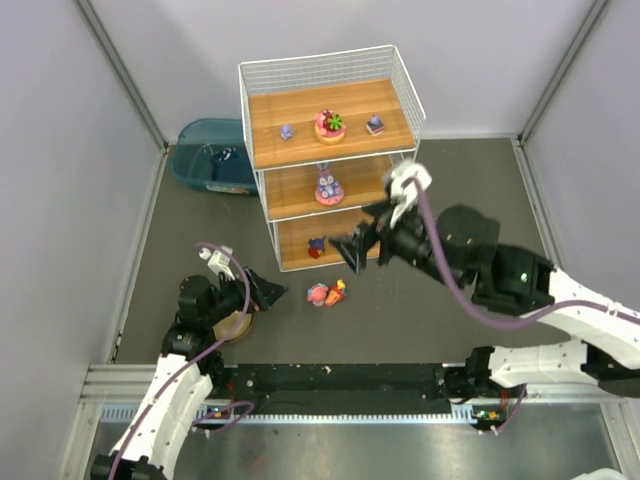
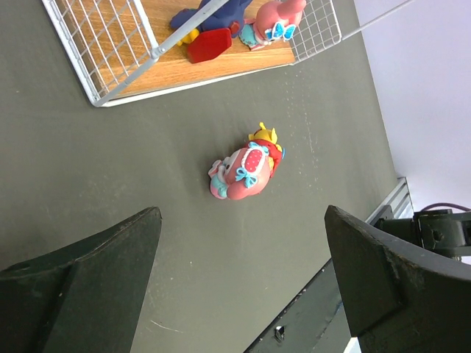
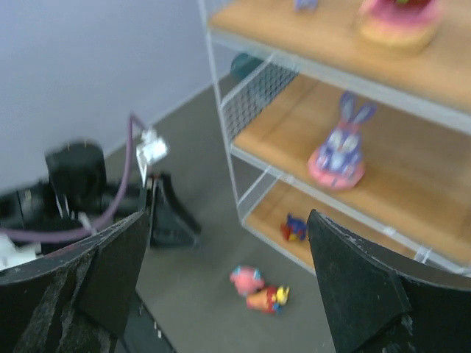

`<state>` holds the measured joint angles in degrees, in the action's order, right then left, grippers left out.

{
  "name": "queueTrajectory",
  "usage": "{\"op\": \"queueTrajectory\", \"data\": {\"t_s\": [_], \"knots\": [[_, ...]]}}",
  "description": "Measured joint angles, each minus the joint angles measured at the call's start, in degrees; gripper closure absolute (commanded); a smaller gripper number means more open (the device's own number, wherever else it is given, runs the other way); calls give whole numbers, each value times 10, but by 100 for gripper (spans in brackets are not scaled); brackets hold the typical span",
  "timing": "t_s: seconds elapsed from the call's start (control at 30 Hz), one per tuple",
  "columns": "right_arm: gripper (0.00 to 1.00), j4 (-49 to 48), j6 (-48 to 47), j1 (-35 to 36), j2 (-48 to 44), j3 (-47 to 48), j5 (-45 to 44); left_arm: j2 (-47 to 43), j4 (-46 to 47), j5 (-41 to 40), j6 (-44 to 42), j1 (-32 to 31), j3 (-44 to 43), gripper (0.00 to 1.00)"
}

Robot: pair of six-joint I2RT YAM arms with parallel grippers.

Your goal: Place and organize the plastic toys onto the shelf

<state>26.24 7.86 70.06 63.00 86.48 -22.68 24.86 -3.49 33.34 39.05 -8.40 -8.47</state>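
I should first move the pink toy with my right gripper to the clear space (image 1: 330,345) by the black rail, because the pink toy lies (image 1: 328,295) against the red-yellow toy.
The shelf (image 1: 400,78) stands at the back. Its top board holds a small purple toy (image 1: 286,131), a pink flower-topped disc (image 1: 330,126) and another small toy (image 1: 375,125). The purple-eared bunny (image 1: 328,186) sits on the middle board, also seen in the right wrist view (image 3: 338,151). A red and blue toy (image 1: 316,247) lies on the bottom board. A pink toy (image 1: 318,294) and a red-yellow toy (image 1: 336,292) lie together on the floor, seen in the left wrist view (image 2: 246,170) too. My left gripper (image 1: 268,293) is open beside them. My right gripper (image 1: 352,250) is open and empty in front of the bottom board.
A teal bin (image 1: 212,156) stands left of the shelf at the back. A tan round bowl (image 1: 236,326) sits under my left arm. Grey walls close in both sides. A black rail (image 1: 330,378) runs along the near edge.
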Motion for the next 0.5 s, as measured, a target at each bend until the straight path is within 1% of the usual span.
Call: {"op": "queueTrajectory", "data": {"t_s": [0.1,0.2,0.27,0.4,0.5], "knots": [[12,-35,12,11,-54,-139,19,0,-3,0,0,0,-1,1],[15,-67,57,11,-93,-288,22,0,-6,0,-1,0,-2,1],[18,-89,103,11,-101,-379,23,0,-7,0,-2,0,-2,1],[22,-129,176,11,-82,-488,21,0,-13,0,-2,0,-5,1],[24,-168,216,11,-40,-512,17,0,-19,0,-3,0,-7,1]]}}
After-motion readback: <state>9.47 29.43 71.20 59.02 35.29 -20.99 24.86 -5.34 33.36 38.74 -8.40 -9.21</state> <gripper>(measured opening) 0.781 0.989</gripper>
